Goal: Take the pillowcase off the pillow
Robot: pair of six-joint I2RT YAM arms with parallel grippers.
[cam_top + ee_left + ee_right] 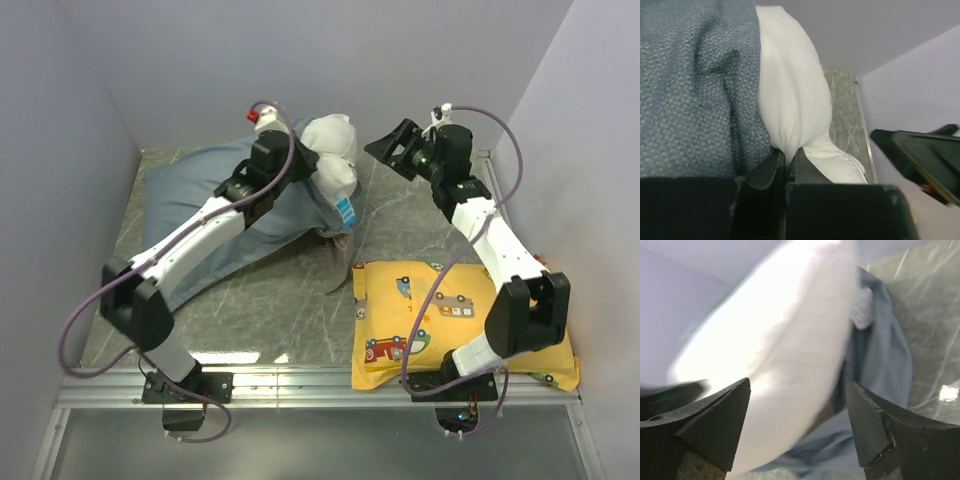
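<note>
The white pillow at the pillowcase's opening is pinched in my left gripper, so my right gripper should take hold of the pillow's exposed end to free my left gripper for the pillowcase.
The white pillow sticks out of the blue-grey pillowcase at the back middle of the table. My left gripper is at the case's mouth, its jaws shut on a pinch of the pillow's white fabric; the left gripper has the dotted blue pillowcase bunched on its left. My right gripper hangs just right of the pillow, open. In the right wrist view the right gripper faces the blurred pillow, with the pillowcase behind it, and grips nothing.
A yellow pillow printed with cartoon vehicles lies at the near right, partly under the right arm. Grey walls close in the left, back and right sides. The marbled table top shows between the pillowcase and the yellow pillow.
</note>
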